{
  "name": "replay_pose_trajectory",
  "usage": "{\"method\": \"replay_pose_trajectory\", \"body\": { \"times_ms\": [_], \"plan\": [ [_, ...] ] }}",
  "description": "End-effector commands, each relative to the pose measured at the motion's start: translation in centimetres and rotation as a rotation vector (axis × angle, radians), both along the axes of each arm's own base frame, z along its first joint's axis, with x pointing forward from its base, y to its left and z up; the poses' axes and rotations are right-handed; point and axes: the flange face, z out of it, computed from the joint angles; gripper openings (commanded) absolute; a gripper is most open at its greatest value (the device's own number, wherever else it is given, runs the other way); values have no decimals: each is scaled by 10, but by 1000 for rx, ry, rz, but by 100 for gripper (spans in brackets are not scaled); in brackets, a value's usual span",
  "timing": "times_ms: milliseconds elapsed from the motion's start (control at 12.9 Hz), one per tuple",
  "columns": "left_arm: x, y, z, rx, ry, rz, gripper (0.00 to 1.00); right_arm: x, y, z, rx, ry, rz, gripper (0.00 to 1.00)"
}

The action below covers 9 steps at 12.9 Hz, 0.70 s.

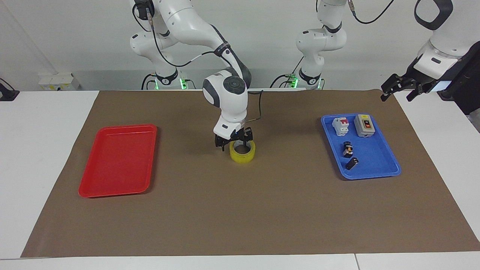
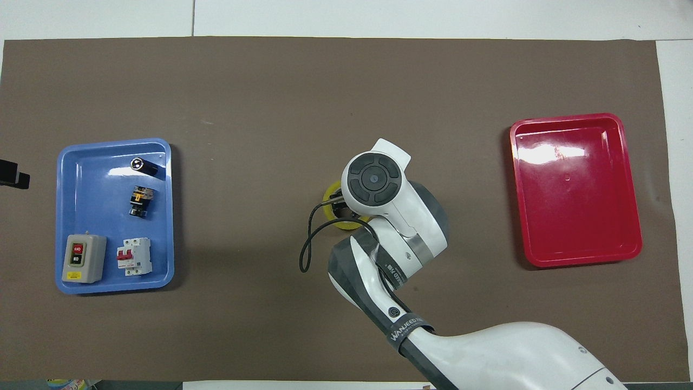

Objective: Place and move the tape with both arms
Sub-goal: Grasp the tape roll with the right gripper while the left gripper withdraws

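The red tray (image 2: 576,189) is across the mat from the robot's left gripper, so the right gripper should grab the yellow tape roll (image 1: 243,157) and take it to that tray.
The yellow tape roll (image 1: 243,156) lies flat on the brown mat in the middle of the table. My right gripper (image 1: 233,145) is down at the roll and open. One finger is inside the ring and the other is outside it, toward the right arm's end of the table. In the overhead view the right arm's wrist covers most of the tape (image 2: 329,194). My left gripper (image 1: 398,91) is open and empty, raised over the mat's edge at the left arm's end; only its tip (image 2: 12,174) shows in the overhead view.
An empty red tray (image 1: 127,126) lies at the right arm's end of the mat. A blue tray (image 1: 371,175) at the left arm's end holds a white breaker (image 1: 340,126), a grey switch box (image 1: 364,125) and two small black parts (image 1: 347,148).
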Motion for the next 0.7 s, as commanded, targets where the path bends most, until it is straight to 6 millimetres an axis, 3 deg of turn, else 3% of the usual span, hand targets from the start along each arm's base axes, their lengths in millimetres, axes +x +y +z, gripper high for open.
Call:
{"method": "replay_pose_trajectory", "body": {
  "times_ms": [0, 155, 232, 309, 464, 541, 619],
  "plan": [
    [-8, -7, 1, -16, 12, -24, 100, -12, -15, -7, 6, -28, -17, 100],
    [-3, -14, 2, -12, -8, -44, 100, -17, -17, -13, 11, -33, -14, 85],
    [-1, -35, 5, -4, -10, -78, 100, -18, -17, -15, 9, -29, -15, 77],
    [1, -39, 8, 14, -18, -80, 100, -18, -18, -14, 10, -30, -15, 62],
    [2, -36, 8, 1, -18, -4, 100, -17, -19, -13, 9, -31, -19, 11],
    [2, -35, 9, -5, -19, 29, 100, -16, -18, -11, 3, -24, -17, 0],
    [1, -30, 10, -10, -14, 41, 100, -11, -20, -4, -11, -13, -20, 0]
  ]
}}
